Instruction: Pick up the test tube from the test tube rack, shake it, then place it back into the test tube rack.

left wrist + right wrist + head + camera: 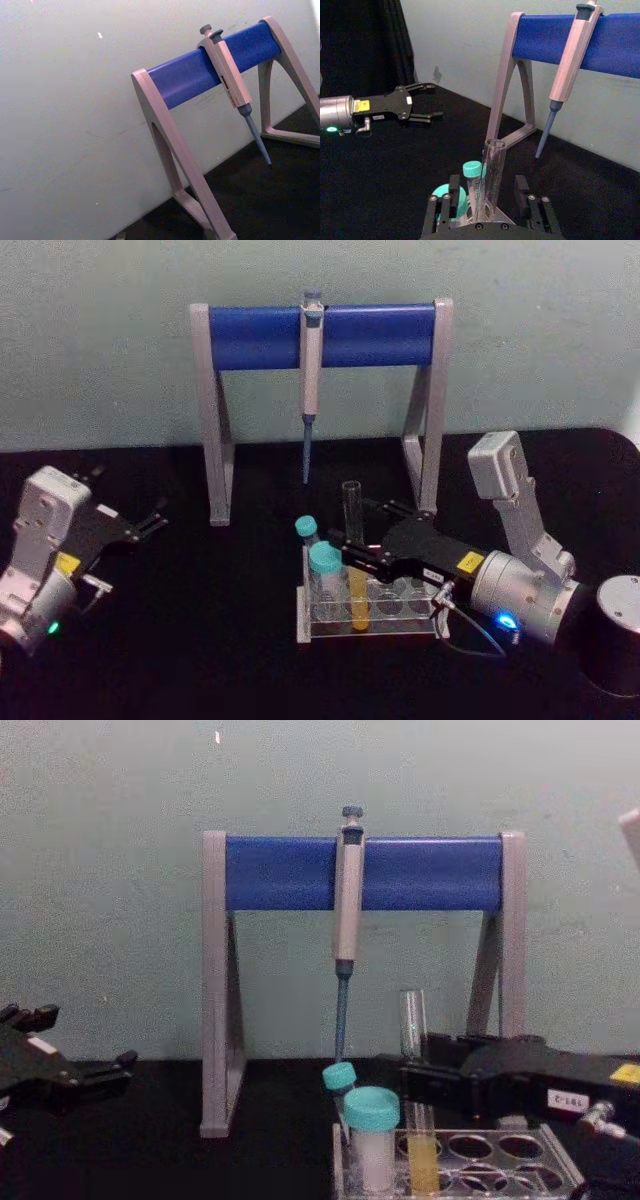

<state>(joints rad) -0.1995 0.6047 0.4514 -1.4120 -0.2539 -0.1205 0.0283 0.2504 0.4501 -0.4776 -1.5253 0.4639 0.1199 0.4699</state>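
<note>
My gripper is about to lift the test tube [414, 1025], which leans loosely in a wider hole [407, 1145]. The test tube will straighten and slide free, and the rack will stay behind.
The test tube [352, 502] stands upright in the clear test tube rack [402, 626], with yellow-orange liquid in its lower part [423, 1161]. My right gripper [358, 530] reaches in from the right at the tube's mid height. It is open, with one finger on each side of the glass and a gap on both sides. In the right wrist view the tube [491, 167] rises between the two black fingers [454, 192]. My left gripper [150, 520] rests open over the black table at the far left, well away from the rack.
Two teal-capped white tubes [323, 560] stand in the rack's left end, close to the right gripper. Behind the rack, a grey pipette [311, 370] hangs from the grey-and-blue stand [380, 335]. A joint of my right arm shows at the right edge.
</note>
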